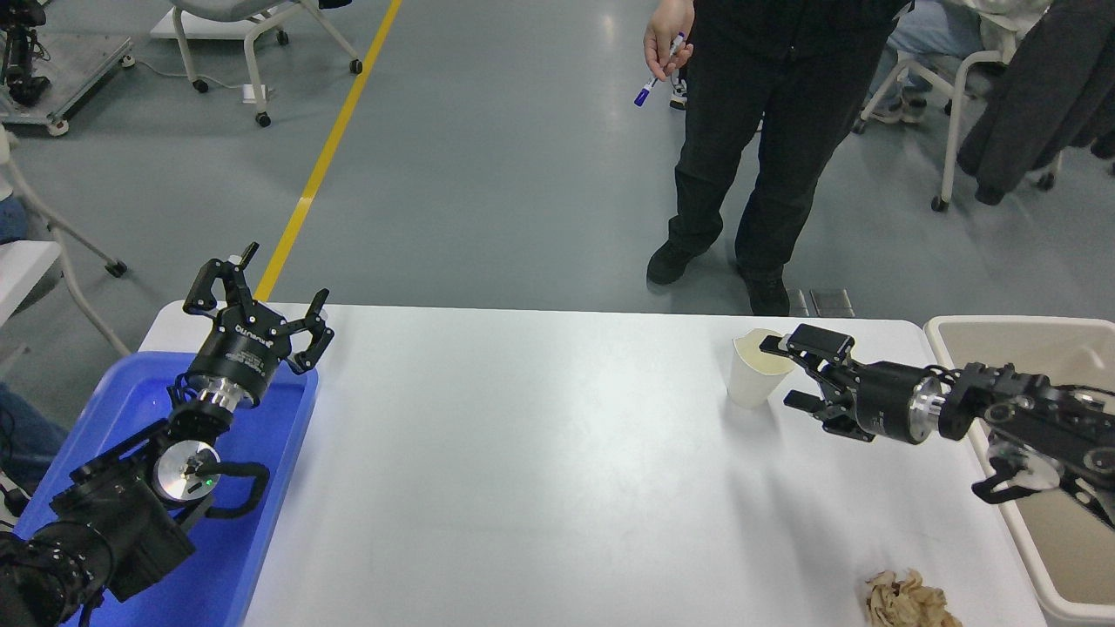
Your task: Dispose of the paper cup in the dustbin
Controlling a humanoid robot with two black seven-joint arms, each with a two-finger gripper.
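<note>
The paper cup (749, 383) should turn out to be empty when I carry it tipped over into the dustbin, because its opening shows a plain cream inside (760, 349).
The paper cup (751, 374) stands upright on the white table (523, 453) near its far right. It is white with a cream inside. My right gripper (780, 373) reaches in from the right and is open. Its far finger lies over the cup's rim and its near finger sits beside the cup's right wall, so the jaws straddle the cup's right side without closing on it. The beige dustbin (1010, 326) stands at the table's right edge, under my right arm. My left gripper (261, 300) is parked open above a blue tray.
The blue tray (279, 435) sits at the table's left edge under my left arm. A crumpled brown paper wad (908, 601) lies at the near right. A person (766, 131) in black stands at the far side, holding a marker. Chairs stand behind.
</note>
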